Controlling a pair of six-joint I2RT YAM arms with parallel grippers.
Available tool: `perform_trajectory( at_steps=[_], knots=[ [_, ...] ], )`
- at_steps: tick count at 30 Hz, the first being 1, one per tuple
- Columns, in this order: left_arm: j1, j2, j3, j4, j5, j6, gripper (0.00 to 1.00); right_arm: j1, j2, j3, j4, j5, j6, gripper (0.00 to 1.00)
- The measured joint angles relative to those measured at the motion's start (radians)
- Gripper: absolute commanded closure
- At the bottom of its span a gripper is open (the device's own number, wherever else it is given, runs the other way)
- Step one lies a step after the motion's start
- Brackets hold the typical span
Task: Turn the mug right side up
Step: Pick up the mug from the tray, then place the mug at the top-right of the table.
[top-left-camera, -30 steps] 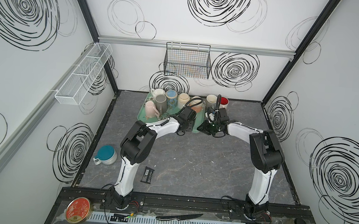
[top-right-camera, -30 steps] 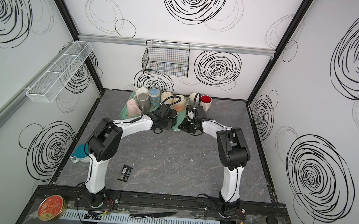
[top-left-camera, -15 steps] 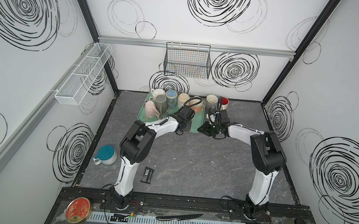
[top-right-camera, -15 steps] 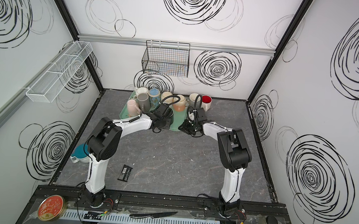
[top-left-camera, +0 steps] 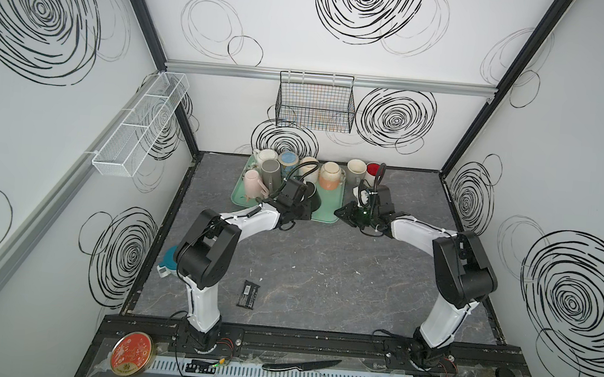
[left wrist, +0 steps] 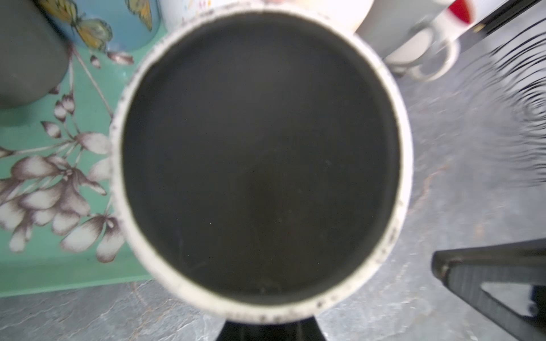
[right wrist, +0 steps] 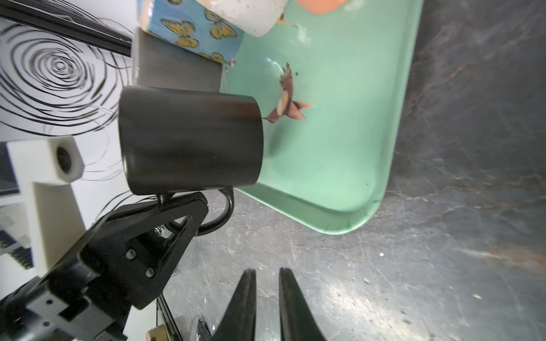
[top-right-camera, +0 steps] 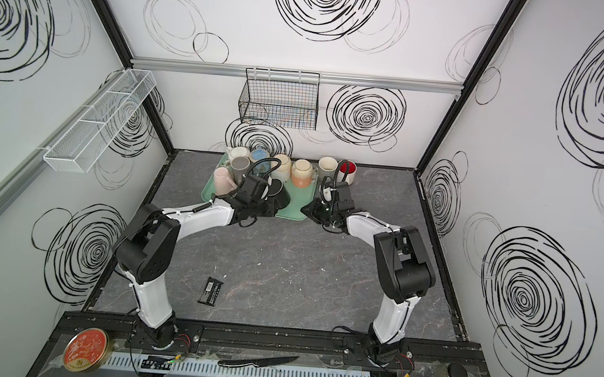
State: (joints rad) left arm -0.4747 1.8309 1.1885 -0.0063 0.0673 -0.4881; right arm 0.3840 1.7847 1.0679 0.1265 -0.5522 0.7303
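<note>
The robot's left gripper keeps holding the mug until the right gripper closes on the black mug's handle loop [right wrist: 229, 209], which sticks out past the left gripper's fingers.
The black mug [top-left-camera: 315, 200] [top-right-camera: 282, 196] hangs upside down just over the front part of the green tray [top-left-camera: 329, 218] [top-right-camera: 295, 215]. My left gripper [top-left-camera: 300, 211] [top-right-camera: 268, 206] is shut on its handle, as the right wrist view shows: mug [right wrist: 189, 141], left gripper [right wrist: 192, 206]. In the left wrist view the mug's dark base with its pale ring [left wrist: 260, 159] fills the picture. My right gripper [top-left-camera: 341, 212] [top-right-camera: 308, 211] [right wrist: 267, 271] hovers low over the table beside the tray's front right corner, jaws a little apart and empty.
Several other mugs crowd the tray's back: pink [top-left-camera: 252, 185], grey [top-left-camera: 270, 171], blue butterfly [top-left-camera: 288, 160], orange [top-left-camera: 329, 175]. A cream mug [top-left-camera: 354, 169] and a red-lined mug [top-left-camera: 373, 169] stand right of the tray. A black packet [top-left-camera: 248, 293] lies on the table.
My left jaws closed on the mug's handle, then the gripper moved left over the tray with the mug. The right gripper shifted slightly right.
</note>
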Motion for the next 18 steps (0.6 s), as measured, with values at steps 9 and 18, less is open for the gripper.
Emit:
perform_trajectory(
  at_steps=[9, 18],
  knots=[
    [0.054, -0.139, -0.138, 0.342, 0.187, -0.172, 1.00, -0.016, -0.107, -0.055, 0.194, -0.069, 0.094, 0.72],
    [0.065, -0.154, -0.200, 0.663, 0.328, -0.377, 1.00, -0.006, -0.129, -0.032, 0.327, -0.187, 0.149, 0.65]
  ],
)
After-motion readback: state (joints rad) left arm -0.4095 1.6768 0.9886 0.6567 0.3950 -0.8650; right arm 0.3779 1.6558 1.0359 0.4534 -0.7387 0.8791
